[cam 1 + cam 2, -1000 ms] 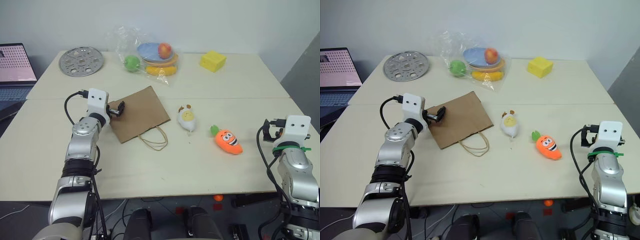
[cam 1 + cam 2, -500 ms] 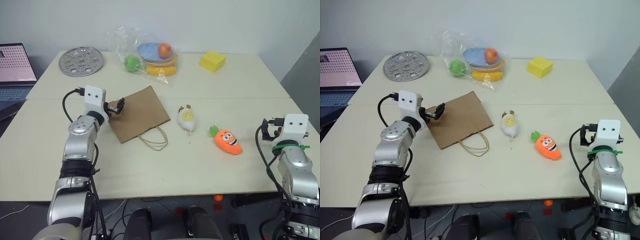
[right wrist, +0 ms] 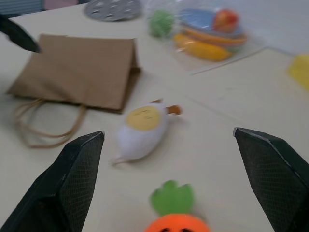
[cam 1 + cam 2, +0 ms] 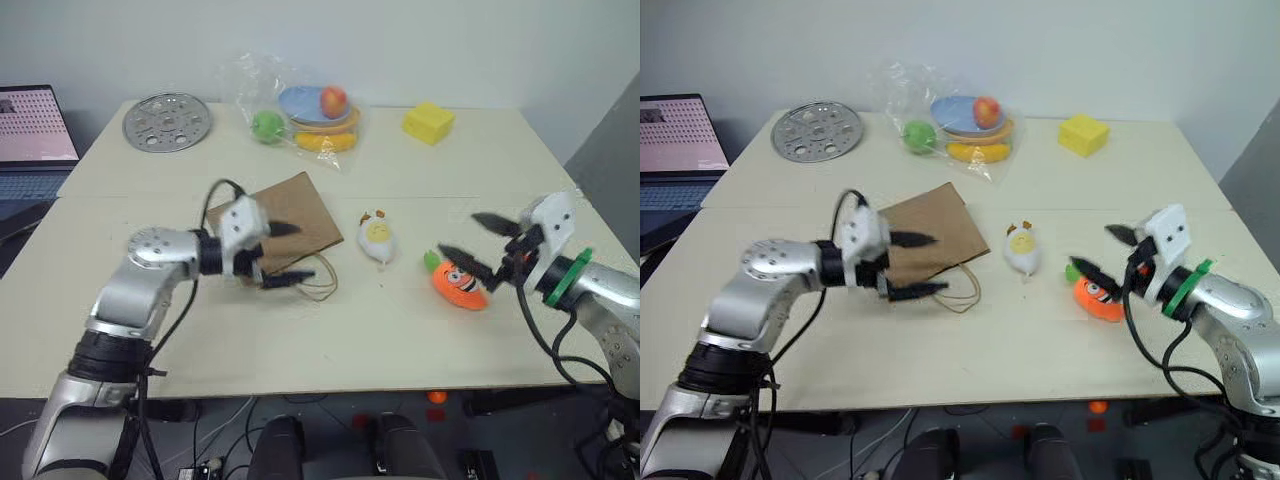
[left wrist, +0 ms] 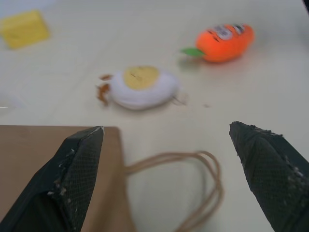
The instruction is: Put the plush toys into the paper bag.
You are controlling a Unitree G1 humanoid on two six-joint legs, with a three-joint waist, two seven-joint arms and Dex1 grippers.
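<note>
My gripper will lift the upper handle, and the bag's opening (image 4: 322, 251) will open wide, because the loop handles (image 4: 334, 280) overlap at the flat paper bag's edge.
The brown paper bag (image 4: 305, 205) lies flat mid-table, its loop handles (image 4: 318, 282) toward me. My left gripper (image 4: 292, 255) hovers open over the bag's near edge, pointing right along the table. To the right of the bag lies the white egg plush toy (image 4: 377, 238), and further right the orange carrot plush toy (image 4: 458, 283). My right gripper (image 4: 458, 234) is open just above the carrot's green top, pointing left. In the left wrist view the egg (image 5: 141, 88) and the carrot (image 5: 223, 42) lie beyond the open fingers. Neither gripper holds anything.
At the back of the table are a round perforated metal disc (image 4: 166, 121), a clear plastic bag with fruit and plates (image 4: 300, 115), and a yellow block (image 4: 428, 122). A laptop (image 4: 35, 125) stands beyond the left edge.
Both arms swung inward. The left gripper moved from the bag's left corner to its near edge, now pointing right. The right gripper swung left from the table's right edge to the carrot.
</note>
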